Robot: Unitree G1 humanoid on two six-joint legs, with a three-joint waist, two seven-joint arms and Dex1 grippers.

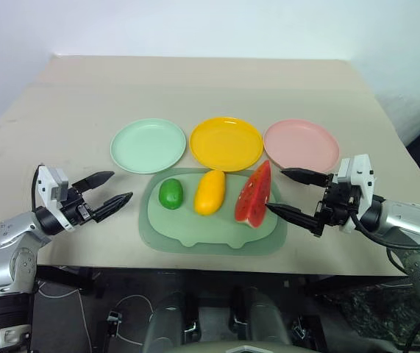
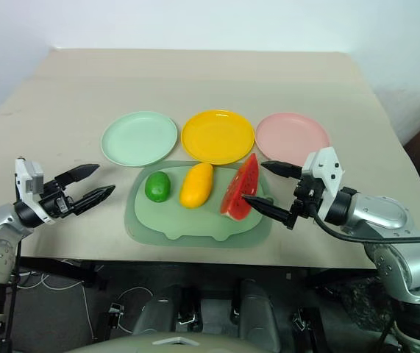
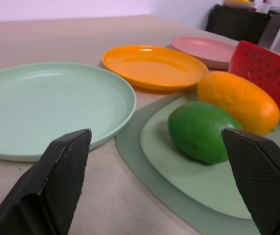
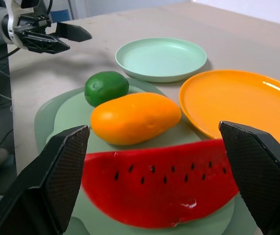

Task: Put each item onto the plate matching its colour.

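Observation:
I should back my right gripper off, turn it and grip the wedge's thin middle point(image 1: 255, 193) from above, because the watermelon wedge's long side point(image 4: 159, 185) reaches across my right gripper's open fingers.
A green lime point(image 1: 171, 193), a yellow mango point(image 1: 210, 191) and a red watermelon wedge point(image 1: 254, 195) lie in a row on a pale green mat point(image 1: 210, 232). Behind the mat stand three bare plates: mint green point(image 1: 148, 145), yellow point(image 1: 226, 143) and pink point(image 1: 301, 144). My left gripper point(image 1: 112, 189) hovers open to the left of the mat, pointing toward the lime point(image 3: 201, 129). On the other side my right gripper point(image 1: 292, 193) is open, its fingers close beside the watermelon wedge point(image 4: 159, 188) without gripping it.
Everything rests on a beige table point(image 1: 195, 88) with wide free room behind the plates. Its front edge runs just below the mat. A white wall stands behind the table.

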